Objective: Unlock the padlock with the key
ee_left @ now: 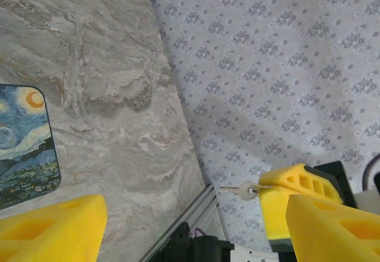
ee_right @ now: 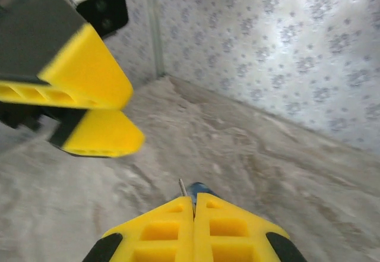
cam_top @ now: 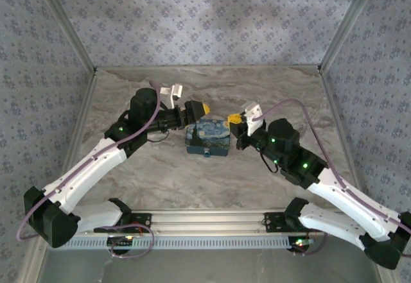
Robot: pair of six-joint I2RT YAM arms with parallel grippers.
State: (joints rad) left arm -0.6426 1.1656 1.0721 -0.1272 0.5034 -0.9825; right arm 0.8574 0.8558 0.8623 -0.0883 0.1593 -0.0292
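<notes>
The key's blade point(ee_left: 230, 189) juts from my right gripper toward my left gripper, so my left gripper should hold the key while my right gripper turns and retakes it.
My right gripper point(cam_top: 236, 120) is shut on a small silver key point(ee_left: 240, 190), whose blade sticks out sideways from the yellow fingers point(ee_left: 295, 183). The key's tip point(ee_right: 183, 186) pokes out past the closed pads in the right wrist view. My left gripper point(cam_top: 197, 110) hovers over the far left corner of the tin. It is open, with nothing between its yellow fingers point(ee_left: 54, 227). The two grippers face each other a short way apart above the tin. I cannot make out the padlock in these views.
A blue tin point(cam_top: 207, 137) with a swirly night-sky painting lies flat mid-table, under and between both grippers. A small dark piece point(cam_top: 207, 154) sticks out from its near edge. Patterned walls point(cam_top: 205, 20) close in the marble table point(cam_top: 128, 167) on three sides.
</notes>
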